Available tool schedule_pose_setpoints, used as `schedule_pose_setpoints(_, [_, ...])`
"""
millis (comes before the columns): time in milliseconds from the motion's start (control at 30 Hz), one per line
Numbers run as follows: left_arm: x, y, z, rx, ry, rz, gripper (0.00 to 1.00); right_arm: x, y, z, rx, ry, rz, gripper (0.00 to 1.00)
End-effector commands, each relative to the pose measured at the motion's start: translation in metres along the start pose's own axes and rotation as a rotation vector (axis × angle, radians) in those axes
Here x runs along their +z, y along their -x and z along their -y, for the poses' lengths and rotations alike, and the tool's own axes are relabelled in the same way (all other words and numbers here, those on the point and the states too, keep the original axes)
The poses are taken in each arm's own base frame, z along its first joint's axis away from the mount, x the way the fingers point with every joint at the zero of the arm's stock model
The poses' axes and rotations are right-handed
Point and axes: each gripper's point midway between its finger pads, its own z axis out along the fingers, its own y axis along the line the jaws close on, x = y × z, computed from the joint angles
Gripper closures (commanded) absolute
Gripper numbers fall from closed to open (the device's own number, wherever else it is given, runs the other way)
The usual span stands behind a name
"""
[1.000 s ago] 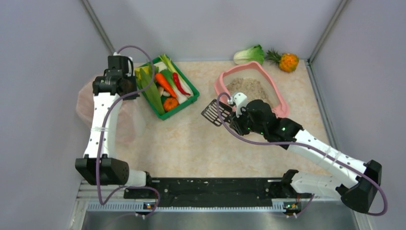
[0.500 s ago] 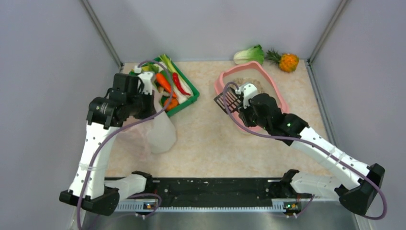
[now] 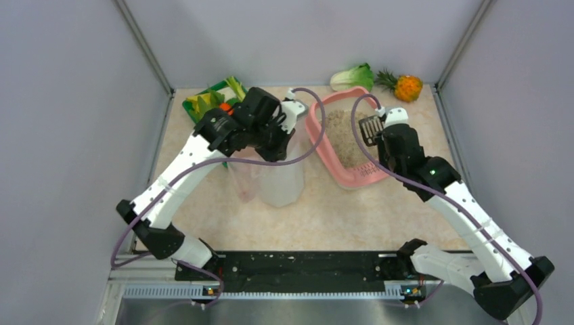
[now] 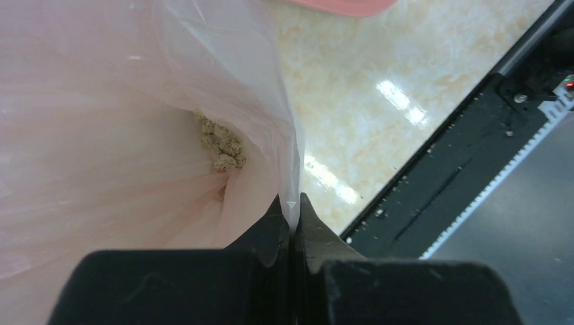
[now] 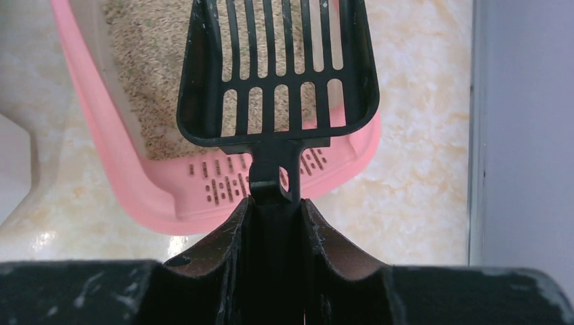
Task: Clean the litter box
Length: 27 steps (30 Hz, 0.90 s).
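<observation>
My left gripper should keep pulling the pink bag over, because there is clear counter (image 3: 315,181) from the bag to the litter box. It should then let go of the bag beside the box (image 3: 314,161).
The pink litter box (image 3: 318,139) holds grey-beige litter (image 3: 342,135) and sits at mid back; it also shows in the right wrist view (image 5: 122,176), slotted lip nearest. My right gripper (image 3: 389,135) is shut on the handle of a black slotted scoop (image 5: 277,68), which hangs empty over the box's near right part. My left gripper (image 3: 288,125) is shut on the rim of a translucent pink bag (image 4: 135,135), held just left of the box. Clumps of litter (image 4: 220,145) lie in the bag's bottom.
A green vegetable tray (image 3: 203,101) stands at the back left, partly behind my left arm. A bok choy (image 3: 352,76) and a pineapple (image 3: 404,87) lie at the back wall. The black base rail (image 3: 298,264) runs along the near edge.
My left arm has swung right, carrying the bag from the far left to beside the litter box. My right gripper has carried the scoop right and back, over the box.
</observation>
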Motion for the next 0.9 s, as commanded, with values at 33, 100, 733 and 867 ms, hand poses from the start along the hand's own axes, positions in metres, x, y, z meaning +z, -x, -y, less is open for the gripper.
schedule_pose_setpoints(33, [0.008,0.069,-0.013,0.242,0.043,0.183,1.00,-0.013,0.010,0.022,0.097,-0.056,0.039,1.00])
schedule_pose_setpoints(100, [0.019,0.075,-0.014,0.290,0.034,0.179,1.00,-0.013,0.009,0.023,0.097,-0.057,0.036,1.00])
schedule_pose_setpoints(733, [0.068,0.053,-0.019,0.391,0.051,0.100,0.92,0.000,0.012,0.013,0.047,-0.004,0.000,1.00])
schedule_pose_setpoints(867, [0.067,0.053,-0.015,0.397,0.040,0.106,0.69,0.006,0.012,0.010,0.017,0.018,-0.047,1.00])
